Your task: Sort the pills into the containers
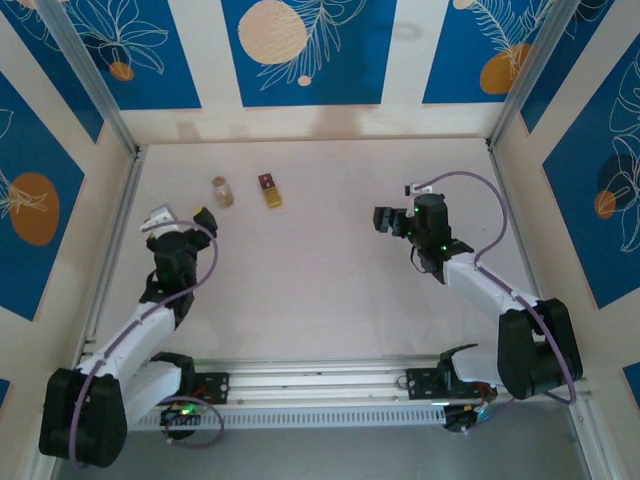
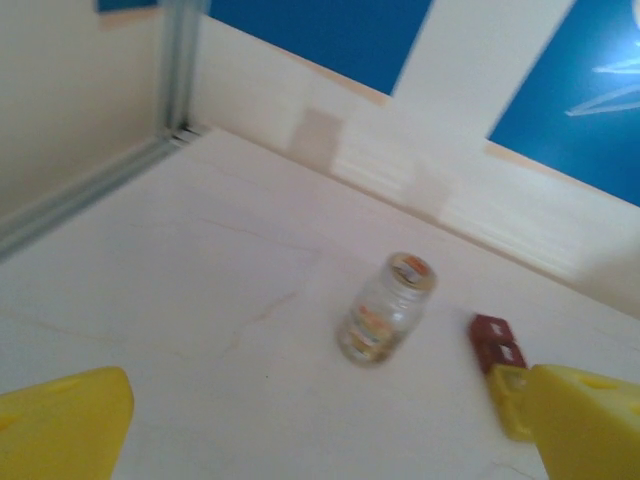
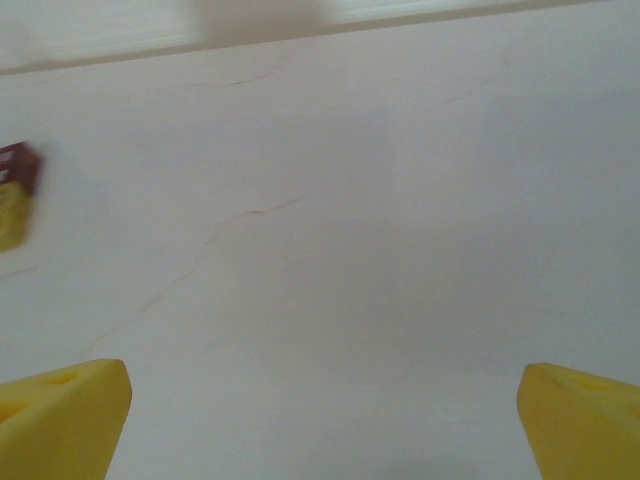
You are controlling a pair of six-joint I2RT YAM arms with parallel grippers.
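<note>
The containers [image 1: 269,190] are next to the jar, a long way from my right gripper, so next my left gripper moves them to the open middle [image 1: 318,270] first.
A small clear jar [image 1: 222,191] stands at the back left of the table, with blurred orange and pale pills [image 2: 378,322] inside it. Just right of it lie the containers [image 1: 269,189], a dark red box joined to a yellow one. My left gripper [image 1: 183,216] is open, a short way in front of the jar. In the left wrist view the jar [image 2: 385,310] stands ahead between the yellow fingers [image 2: 70,425], and the containers [image 2: 498,345] are partly hidden behind the right finger. My right gripper [image 1: 392,216] is open over bare table, well right of the containers [image 3: 15,195].
Wooden walls with blue panels close the table on the back and both sides. A metal rail [image 1: 105,255] runs along the left edge. Pale tabletop [image 1: 330,260] lies between the two arms.
</note>
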